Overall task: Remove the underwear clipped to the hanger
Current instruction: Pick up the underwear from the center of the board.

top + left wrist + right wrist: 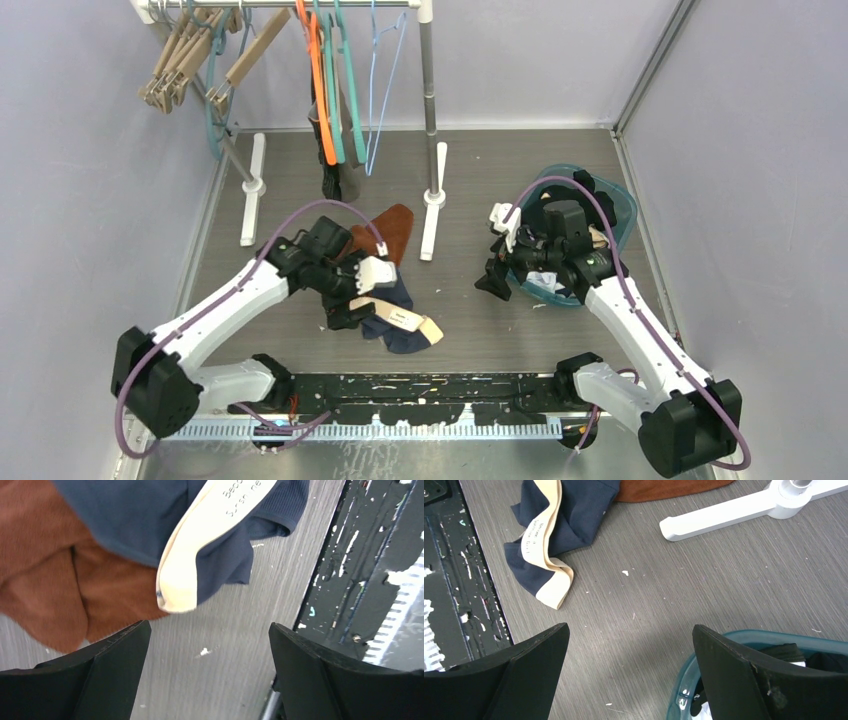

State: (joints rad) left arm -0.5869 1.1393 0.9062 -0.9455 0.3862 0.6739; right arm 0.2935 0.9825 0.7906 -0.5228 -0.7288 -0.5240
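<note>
The navy underwear's edge (403, 338) rests loosely on the rust-brown cloth (117, 549), so the underwear will come up alone and the cloth will stay behind when I lift.
Navy underwear (402, 330) with a broad cream waistband (200, 545) lies crumpled on the grey table, partly on a rust-brown cloth (392, 228). My left gripper (348, 308) hovers at its left edge. In the left wrist view the left gripper (207, 650) is open over bare table, with the underwear (140, 520) just ahead of its fingertips. My right gripper (495, 280) is open and empty beside the teal basket (622, 215). From the right wrist the right gripper (630, 650) faces the underwear (579, 510) across the table. Hangers (330, 90) hang on the rack, with a dark item (335, 180) below them.
The rack's white feet (434, 200) stand on the table behind the cloth pile; one foot (724, 512) shows in the right wrist view. The basket rim (734, 640) sits under my right finger and holds dark and white clothes. Wooden hangers (185, 60) hang at far left.
</note>
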